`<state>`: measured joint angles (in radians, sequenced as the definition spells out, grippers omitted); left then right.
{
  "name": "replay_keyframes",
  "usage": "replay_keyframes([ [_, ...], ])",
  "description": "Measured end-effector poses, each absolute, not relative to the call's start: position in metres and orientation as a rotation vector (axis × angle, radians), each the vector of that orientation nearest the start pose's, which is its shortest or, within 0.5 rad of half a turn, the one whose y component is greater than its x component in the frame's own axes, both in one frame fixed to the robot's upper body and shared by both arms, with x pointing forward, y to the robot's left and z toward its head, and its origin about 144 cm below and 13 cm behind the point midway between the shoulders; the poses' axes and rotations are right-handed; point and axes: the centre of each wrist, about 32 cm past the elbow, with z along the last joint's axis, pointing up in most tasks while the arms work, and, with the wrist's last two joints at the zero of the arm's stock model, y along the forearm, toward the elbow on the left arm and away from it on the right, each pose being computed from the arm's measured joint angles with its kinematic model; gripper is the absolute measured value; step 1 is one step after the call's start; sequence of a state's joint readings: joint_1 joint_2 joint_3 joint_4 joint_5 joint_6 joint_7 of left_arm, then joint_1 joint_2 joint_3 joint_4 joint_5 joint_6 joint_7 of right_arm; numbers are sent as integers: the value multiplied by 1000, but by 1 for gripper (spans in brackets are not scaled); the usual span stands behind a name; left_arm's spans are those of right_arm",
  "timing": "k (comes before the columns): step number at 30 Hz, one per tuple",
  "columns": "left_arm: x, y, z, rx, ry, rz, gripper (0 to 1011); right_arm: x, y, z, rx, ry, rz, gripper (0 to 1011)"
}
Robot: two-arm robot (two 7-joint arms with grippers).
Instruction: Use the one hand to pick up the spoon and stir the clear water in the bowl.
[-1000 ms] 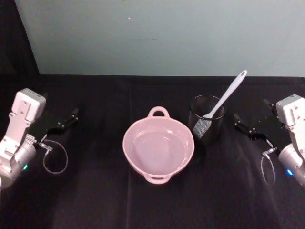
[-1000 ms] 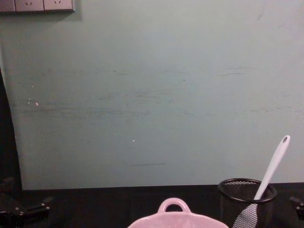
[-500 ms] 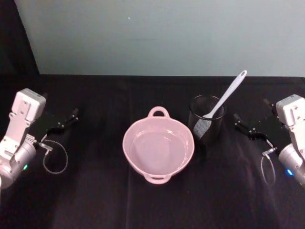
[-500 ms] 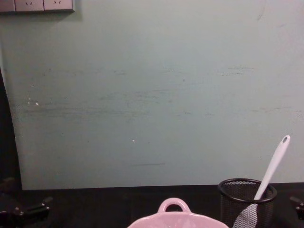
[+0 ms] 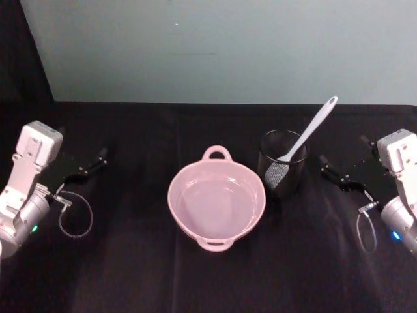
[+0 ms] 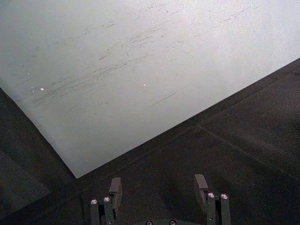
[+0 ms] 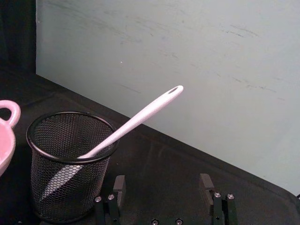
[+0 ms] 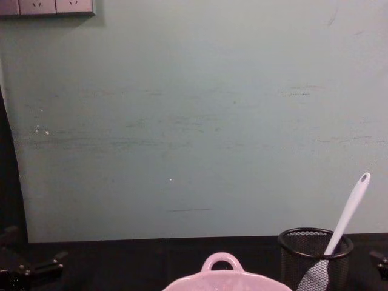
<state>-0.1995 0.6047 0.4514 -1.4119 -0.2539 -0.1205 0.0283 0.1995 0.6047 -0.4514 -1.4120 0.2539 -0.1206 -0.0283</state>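
Note:
The white spoon (image 8: 350,209) is leaning loosely in the cup's wide opening (image 8: 314,242). The spoon will slide out and leave the cup standing when I lift the spoon.
The white spoon (image 5: 311,130) stands bowl-down in a black wire-mesh cup (image 5: 282,163), its handle leaning up and to the right; the spoon (image 7: 136,120) and the spoon (image 8: 347,212) show the same lean. The pale pink bowl (image 5: 186,183) of clear water sits mid-table, left of the cup, its loop handle (image 8: 221,262) facing the wall. My right gripper (image 5: 340,172) hovers open just right of the cup, holding nothing. In the right wrist view the right gripper (image 7: 162,184) has the cup (image 7: 70,164) a short way ahead. My left gripper (image 5: 88,166) rests open at the far left.
A black cloth (image 5: 130,274) covers the table, which ends at a pale green wall (image 5: 215,45). Loose cable loops (image 5: 75,215) hang by each wrist. Wall sockets (image 8: 48,6) sit high at the left in the chest view.
The left gripper's fingers have stayed open and not moved. The right arm, spoon, cup and bowl stay where they were.

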Motion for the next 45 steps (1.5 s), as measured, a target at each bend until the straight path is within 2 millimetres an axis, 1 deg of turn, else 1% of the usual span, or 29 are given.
replay_keyframes([
  [4, 489, 310, 1140, 304, -285, 1248, 1011, 487, -309, 1143, -284, -277, -1215, 1002],
  [11, 489, 310, 1140, 304, -285, 1248, 1011, 479, -308, 1156, -164, -214, -1176, 1003],
  [18, 489, 310, 1140, 304, -285, 1248, 1011, 480, -311, 1164, 22, -48, -1162, 1003],
  [21, 489, 310, 1140, 304, -285, 1248, 1011, 486, -312, 1165, 125, 74, -1153, 1003],
  [24, 489, 310, 1140, 304, -285, 1248, 1011, 491, -312, 1164, 180, 150, -1149, 1003],
  [25, 489, 310, 1140, 304, -285, 1248, 1011, 495, -311, 1164, 214, 201, -1146, 1003],
  [31, 489, 310, 1140, 304, -285, 1248, 1011, 509, -307, 1160, 291, 351, -1131, 1003],
  [45, 489, 310, 1140, 304, -285, 1248, 1011, 531, -299, 1161, 298, 427, -1117, 1003],
])
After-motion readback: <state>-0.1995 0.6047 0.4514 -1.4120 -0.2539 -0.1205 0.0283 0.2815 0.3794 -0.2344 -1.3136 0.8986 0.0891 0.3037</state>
